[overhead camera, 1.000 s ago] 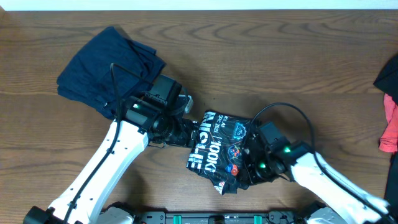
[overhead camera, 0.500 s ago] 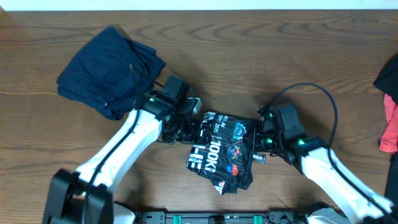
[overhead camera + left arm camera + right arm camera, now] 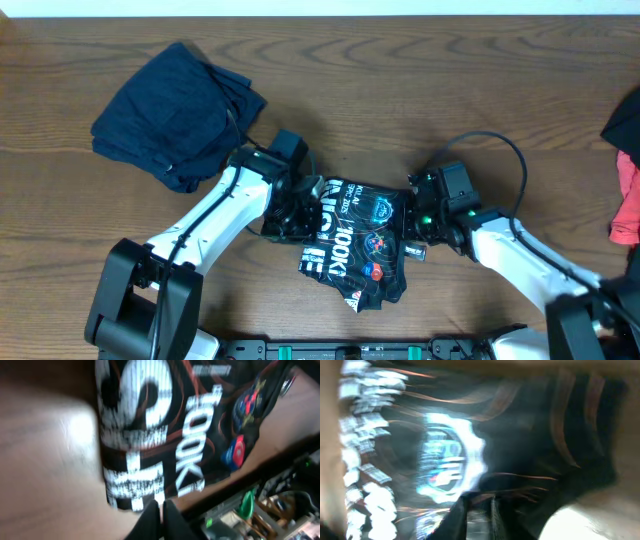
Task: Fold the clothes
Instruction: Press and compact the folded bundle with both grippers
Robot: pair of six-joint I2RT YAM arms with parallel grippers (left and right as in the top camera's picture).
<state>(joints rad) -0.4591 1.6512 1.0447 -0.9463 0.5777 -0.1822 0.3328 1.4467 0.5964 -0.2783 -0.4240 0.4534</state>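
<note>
The folded jersey sits crooked, its corner pointing at the front bar (image 3: 357, 306), so my right gripper should regrip the jersey's edge (image 3: 399, 207) by the logo and turn it straight.
The clothes (image 3: 355, 240), a black jersey with orange lines and big white lettering, lie folded into a small packet at the table's middle front. My left gripper (image 3: 305, 207) sits at its upper left edge. In the left wrist view its fingers (image 3: 161, 506) are pressed together, tips at the edge of the lettered cloth (image 3: 150, 435), with no cloth visible between them. My right gripper (image 3: 412, 226) rests at the jersey's right edge. The blurred right wrist view shows its fingers (image 3: 479, 502) a narrow gap apart, low over the logo print (image 3: 445, 460). What lies in that gap is unclear.
A dark navy garment (image 3: 175, 110) lies bunched at the back left, close behind my left arm. Black and red clothes (image 3: 625, 190) hang in at the right edge. The table's front edge and a rail (image 3: 350, 350) run just below the jersey.
My left gripper has gone from wide open to shut and shifted to the jersey's left edge. My right gripper has moved from the lower right corner up the right edge.
</note>
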